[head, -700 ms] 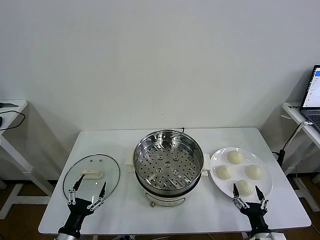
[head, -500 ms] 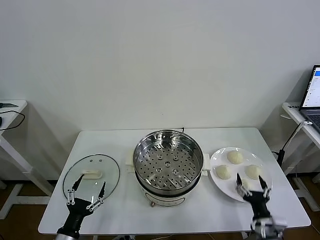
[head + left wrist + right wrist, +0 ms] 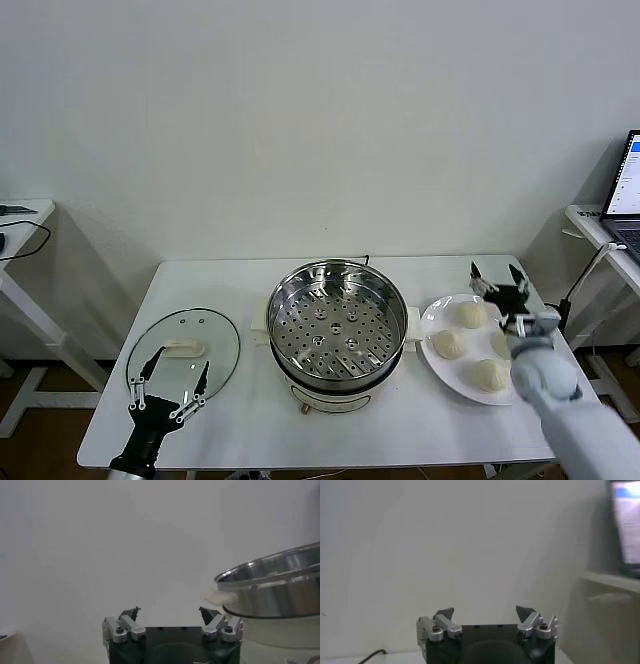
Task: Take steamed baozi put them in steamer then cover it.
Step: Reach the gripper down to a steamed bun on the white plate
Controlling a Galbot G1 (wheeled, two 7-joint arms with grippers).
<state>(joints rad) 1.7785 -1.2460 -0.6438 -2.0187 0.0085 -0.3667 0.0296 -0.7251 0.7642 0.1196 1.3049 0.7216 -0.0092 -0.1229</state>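
Note:
I should turn my right gripper's fingers down and bring them back onto the back baozi (image 3: 472,315), since the gripper points level at the wall (image 3: 497,225) beyond the plate.
The steamer (image 3: 337,325) stands mid-table with its perforated tray bare; its steel wall (image 3: 280,587) also shows in the left wrist view. Several steamed baozi lie on a white plate (image 3: 432,318) to its right, among them one at the back (image 3: 470,315), one nearest the steamer (image 3: 449,344) and one at the front (image 3: 489,374). My right gripper (image 3: 497,279) (image 3: 485,611) hangs open and empty above the plate's far edge, and its arm covers part of another bun. The cover (image 3: 183,345) lies flat on the left. My left gripper (image 3: 183,362) (image 3: 168,610) is open over the cover's near edge.
A laptop (image 3: 628,190) sits on a side table at the far right, and another side table (image 3: 20,210) with a cable stands at the far left. A black cord runs off the table's right edge beside the plate.
My right gripper has risen from the plate's front edge and swung back over the buns to the plate's far side, still open. The left gripper has risen slightly.

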